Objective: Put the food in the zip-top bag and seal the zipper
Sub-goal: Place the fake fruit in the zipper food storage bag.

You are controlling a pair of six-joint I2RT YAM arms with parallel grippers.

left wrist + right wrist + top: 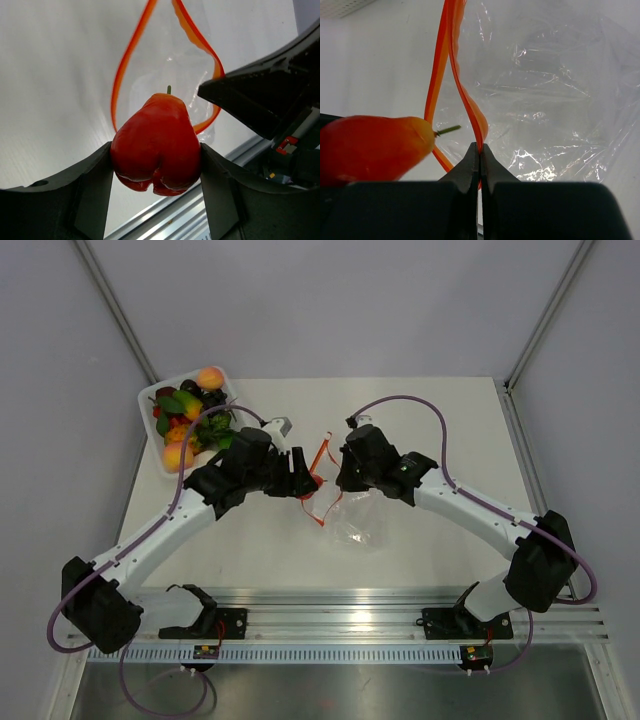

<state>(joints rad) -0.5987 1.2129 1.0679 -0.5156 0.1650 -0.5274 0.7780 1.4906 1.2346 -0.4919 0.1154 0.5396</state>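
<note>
The red fruit's stem end [169,99] is pointing into the bag's opening [166,65], so the robot's left gripper should continue inward until the fruit is past the zipper, and then let go.
My left gripper [156,155] is shut on a glossy red toy fruit [156,142] with a small green stem, one piece of the food. Right in front of the fruit, the zip-top bag [170,65] hangs with its mouth held open in a teardrop shape. The red zipper [440,75] frames that mouth. My right gripper [480,150] is shut on one side of the zipper strip, and the crinkly clear bag [545,100] spreads out beyond it. From above, both grippers meet at the table's middle, the left one [305,480] beside the right one [340,475], with the bag [355,520] trailing toward the near edge.
A white tray [147,393] at the back left holds several more toy fruits and vegetables, with a peach [210,378] at its far end. An aluminium rail [340,605] runs along the near edge. Grey walls enclose the table.
</note>
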